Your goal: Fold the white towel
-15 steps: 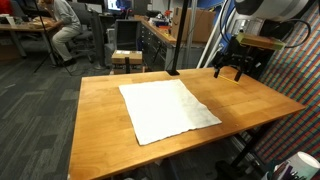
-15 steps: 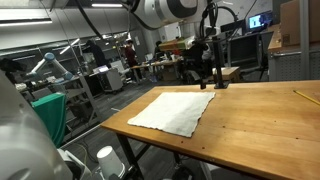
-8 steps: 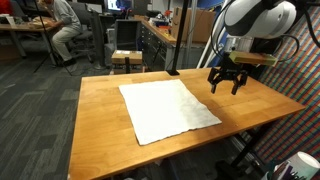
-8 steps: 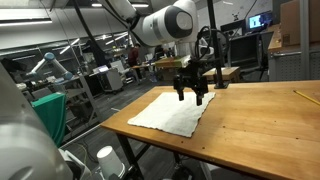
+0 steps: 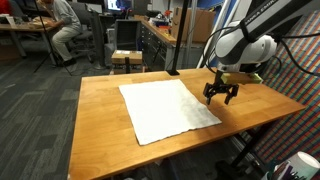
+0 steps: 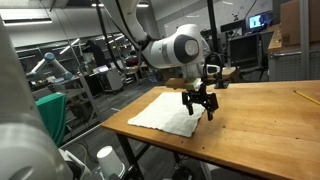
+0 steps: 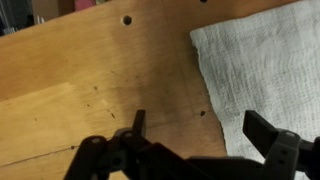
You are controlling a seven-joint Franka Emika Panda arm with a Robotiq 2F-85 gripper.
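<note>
My gripper should slide in over the towel's corner (image 7: 206, 43), gather up a fold and pinch it, because its fingers have mostly wood between them beside the white towel's flat edge (image 7: 213, 92).
The white towel (image 5: 166, 108) lies spread flat on the wooden table (image 5: 100, 120), a thin pale cloth, also seen flat on the table's near-left part (image 6: 172, 110). My gripper (image 5: 220, 97) hangs open just above the table by the towel's right edge, near its front corner. In an exterior view the gripper (image 6: 200, 110) hovers over the towel's right edge. The wrist view shows the towel's edge (image 7: 265, 70) under the right finger (image 7: 266, 130), bare wood under the left one, and nothing held between the fingers of the gripper (image 7: 200, 128).
A dark post (image 5: 172, 40) stands at the table's far edge. A yellow pencil (image 6: 304, 97) lies on the table's far right. Desks, chairs and a seated person (image 5: 66, 25) are in the room behind. A white cup (image 6: 104, 158) sits below the table's front.
The arm has come almost straight down toward the table by the towel's right edge. The gripper now hovers low over the towel's right edge, still open. The towel has not moved.
</note>
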